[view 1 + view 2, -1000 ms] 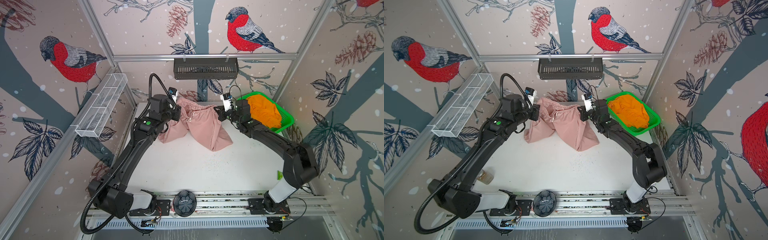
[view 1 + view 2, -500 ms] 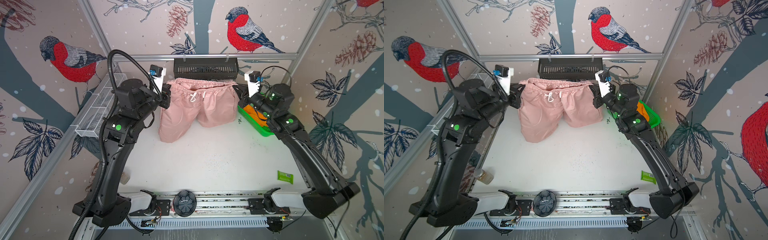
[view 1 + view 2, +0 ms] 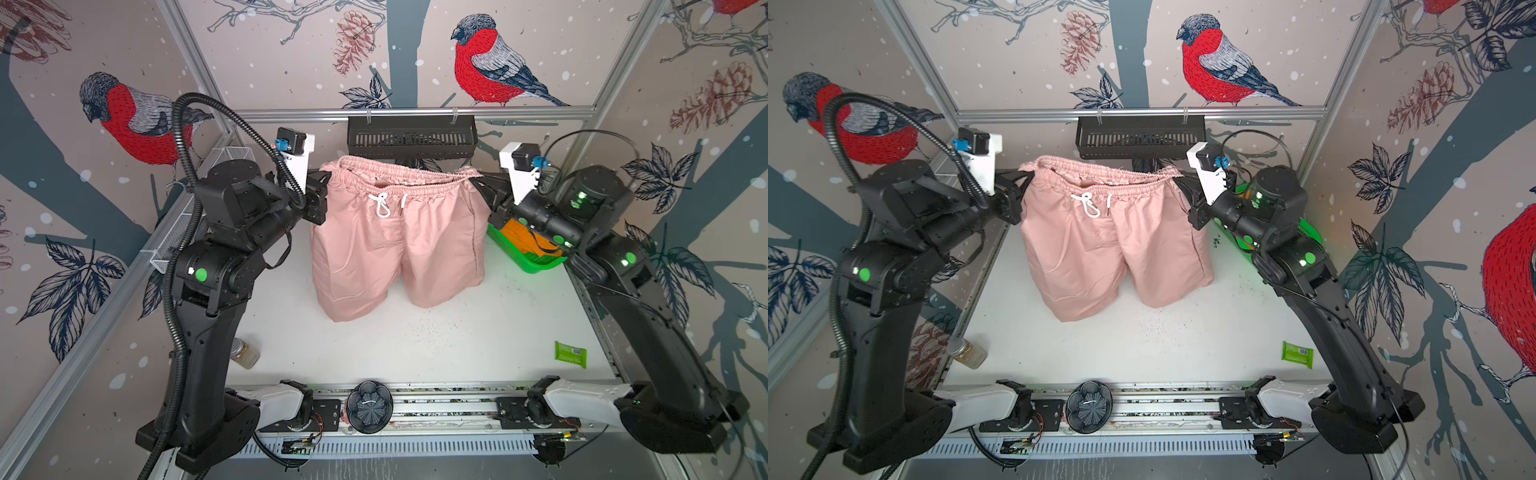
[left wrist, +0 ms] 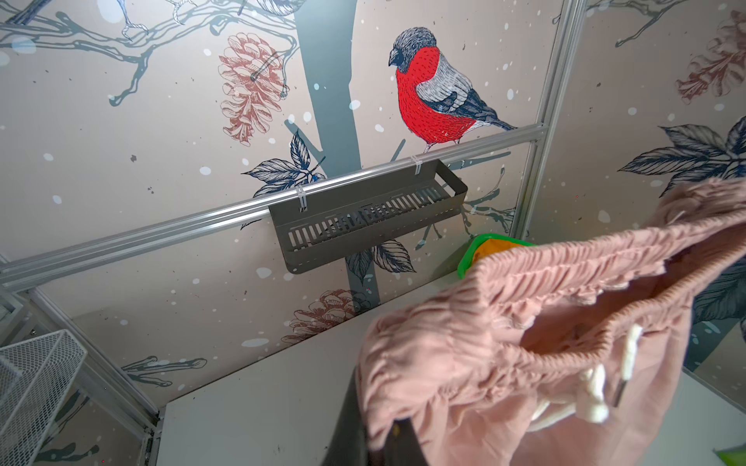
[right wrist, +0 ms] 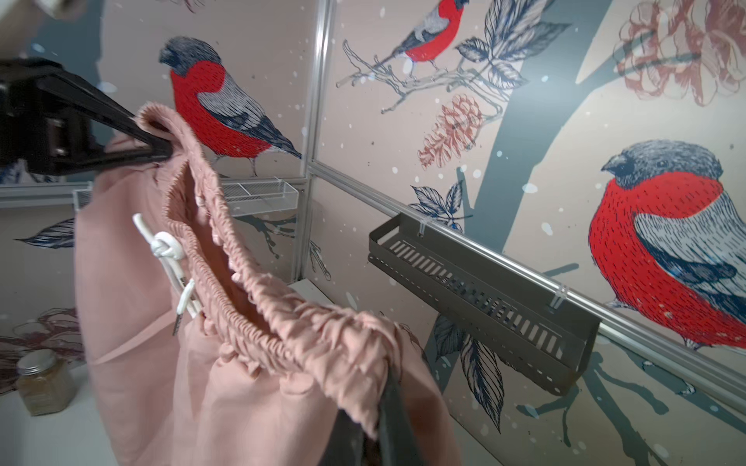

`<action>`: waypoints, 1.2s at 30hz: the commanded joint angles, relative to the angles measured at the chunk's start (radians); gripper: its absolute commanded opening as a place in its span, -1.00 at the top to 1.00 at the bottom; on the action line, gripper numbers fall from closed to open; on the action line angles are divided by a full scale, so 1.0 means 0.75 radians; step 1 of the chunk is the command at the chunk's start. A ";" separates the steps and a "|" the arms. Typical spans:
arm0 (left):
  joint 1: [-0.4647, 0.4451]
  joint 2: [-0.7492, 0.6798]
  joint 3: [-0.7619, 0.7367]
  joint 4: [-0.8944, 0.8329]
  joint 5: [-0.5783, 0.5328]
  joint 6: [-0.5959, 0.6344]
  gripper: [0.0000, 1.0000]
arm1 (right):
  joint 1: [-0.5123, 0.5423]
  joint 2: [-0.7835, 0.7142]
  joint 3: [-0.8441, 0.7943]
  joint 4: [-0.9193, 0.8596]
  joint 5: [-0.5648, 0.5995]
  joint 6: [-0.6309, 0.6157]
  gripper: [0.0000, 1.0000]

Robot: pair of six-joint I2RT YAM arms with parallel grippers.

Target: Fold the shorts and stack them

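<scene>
The shorts' waistband gapes open [image 3: 412, 179] and the legs hang. My grippers should stretch the waistband, swing the shorts and lay them flat on the white table [image 3: 428, 340] before folding.
The dusty pink shorts [image 3: 397, 245] hang spread out above the white table, waistband up, white drawstring facing the front. My left gripper [image 3: 326, 179] is shut on the waistband's left corner and my right gripper [image 3: 478, 183] is shut on its right corner; both top views show this [image 3: 1025, 176] [image 3: 1177, 179]. In the left wrist view the gathered band bunches over the left gripper [image 4: 379, 435]. The right wrist view shows the same at the right gripper [image 5: 375, 419]. The orange shorts [image 3: 521, 235] lie in the green basket [image 3: 519, 264], mostly hidden behind my right arm.
A black slotted shelf [image 3: 411, 137] hangs on the back rail just behind the waistband. A white wire basket [image 3: 183, 232] is on the left wall. A jar [image 3: 245, 353] stands at the front left and a green packet [image 3: 570, 354] lies at the front right.
Both arms have lifted the pink shorts off the table and drawn the waistband apart. The shorts now hang flat and stretched instead of crumpled.
</scene>
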 commanded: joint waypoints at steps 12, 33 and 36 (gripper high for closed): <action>0.004 -0.060 0.036 -0.254 -0.060 -0.090 1.00 | 0.096 -0.151 -0.097 -0.163 0.084 0.082 1.00; 0.206 0.454 -0.463 0.593 -0.160 -0.088 1.00 | -0.325 0.509 -0.385 0.547 -0.152 0.060 1.00; 0.206 0.365 -0.475 0.557 -0.053 -0.113 1.00 | -0.316 0.385 -0.382 0.487 -0.153 0.048 1.00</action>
